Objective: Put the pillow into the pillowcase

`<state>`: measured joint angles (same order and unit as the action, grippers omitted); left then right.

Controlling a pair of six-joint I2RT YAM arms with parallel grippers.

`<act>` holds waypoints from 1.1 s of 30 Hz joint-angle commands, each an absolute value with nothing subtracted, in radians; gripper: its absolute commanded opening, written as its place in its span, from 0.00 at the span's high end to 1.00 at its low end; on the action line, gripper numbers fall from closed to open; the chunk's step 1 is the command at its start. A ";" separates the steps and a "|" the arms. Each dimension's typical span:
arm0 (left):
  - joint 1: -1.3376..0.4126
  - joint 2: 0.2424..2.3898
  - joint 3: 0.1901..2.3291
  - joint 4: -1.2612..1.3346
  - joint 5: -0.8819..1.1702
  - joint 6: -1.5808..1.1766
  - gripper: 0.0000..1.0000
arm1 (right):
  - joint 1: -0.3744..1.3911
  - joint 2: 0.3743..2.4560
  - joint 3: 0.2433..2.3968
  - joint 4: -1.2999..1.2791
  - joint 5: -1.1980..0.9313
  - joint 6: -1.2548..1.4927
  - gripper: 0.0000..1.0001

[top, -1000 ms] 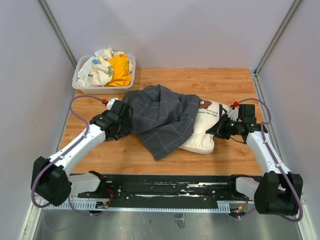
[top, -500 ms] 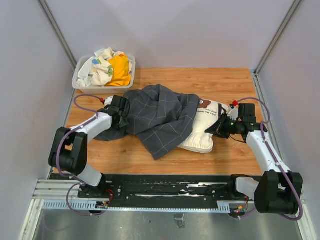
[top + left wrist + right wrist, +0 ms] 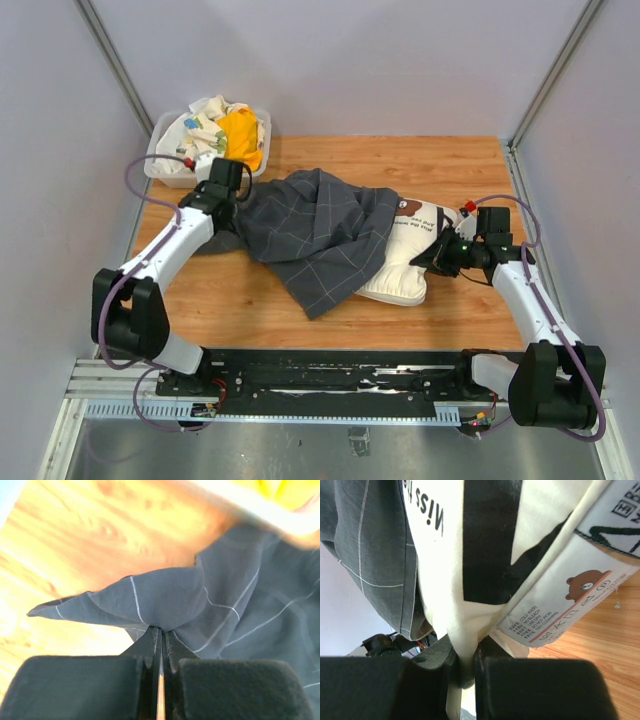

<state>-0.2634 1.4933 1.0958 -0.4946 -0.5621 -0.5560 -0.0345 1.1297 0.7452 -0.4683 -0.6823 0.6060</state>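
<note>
The robot's left gripper pinches the pillowcase's bunched end (image 3: pixel 217 243) and its right gripper holds the pillow in place, so the robot should keep pulling toward the bin (image 3: pixel 176 180) until that end of the pillowcase spreads out.
The dark grey grid-lined pillowcase (image 3: pixel 320 235) lies crumpled across the middle of the table and covers the left end of the cream-white pillow (image 3: pixel 410 262). The pillow's right end, with its black print and a care label (image 3: pixel 555 615), sticks out. My left gripper (image 3: pixel 228 196) is at the pillowcase's far-left edge, near the bin. It is shut, and a peak of the grey cloth (image 3: pixel 240 595) is pinched at its tips (image 3: pixel 160 630). My right gripper (image 3: pixel 440 258) is shut on the pillow's right edge (image 3: pixel 440 570), with cream fabric squeezed between its fingers (image 3: pixel 465 667).
A translucent bin (image 3: pixel 160 168) stands at the back left of the wooden table (image 3: pixel 420 160). It holds a yellow cloth (image 3: pixel 240 138) and a white patterned cloth (image 3: pixel 200 138). Its rim (image 3: pixel 260 507) shows just beyond the left gripper. Grey walls enclose the table on three sides.
The left arm swung from the pillowcase's near-left side up toward the bin, and its gripper closed on the cloth's edge. The right arm and the pillow have not moved.
</note>
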 commanded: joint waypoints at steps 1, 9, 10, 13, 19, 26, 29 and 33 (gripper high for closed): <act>-0.219 1.445 1.265 -0.505 -0.698 -0.481 1.00 | -0.048 1.114 0.788 -0.415 -0.724 0.624 0.95; -0.110 1.553 1.534 -0.483 -0.759 -0.422 1.00 | -0.046 1.122 0.812 -0.424 -0.726 0.625 0.95; -0.097 1.575 1.564 -0.471 -0.759 -0.412 1.00 | -0.046 1.126 0.816 -0.423 -0.729 0.627 0.95; -0.070 1.651 1.649 -0.424 -0.758 -0.381 1.00 | -0.046 1.132 0.818 -0.425 -0.732 0.627 0.95; -0.057 1.896 1.863 -0.418 -0.683 -0.360 1.00 | -0.040 1.146 0.804 -0.422 -0.730 0.627 0.95; -0.074 1.978 2.082 -0.609 -0.627 -0.418 0.60 | -0.035 1.152 0.811 -0.419 -0.725 0.634 0.94; -0.116 1.860 1.979 -0.597 -0.611 -0.405 0.49 | -0.034 1.153 0.811 -0.411 -0.724 0.641 0.94; -0.205 1.703 1.825 -0.615 -0.570 -0.389 0.44 | -0.031 1.160 0.801 -0.398 -0.723 0.645 0.94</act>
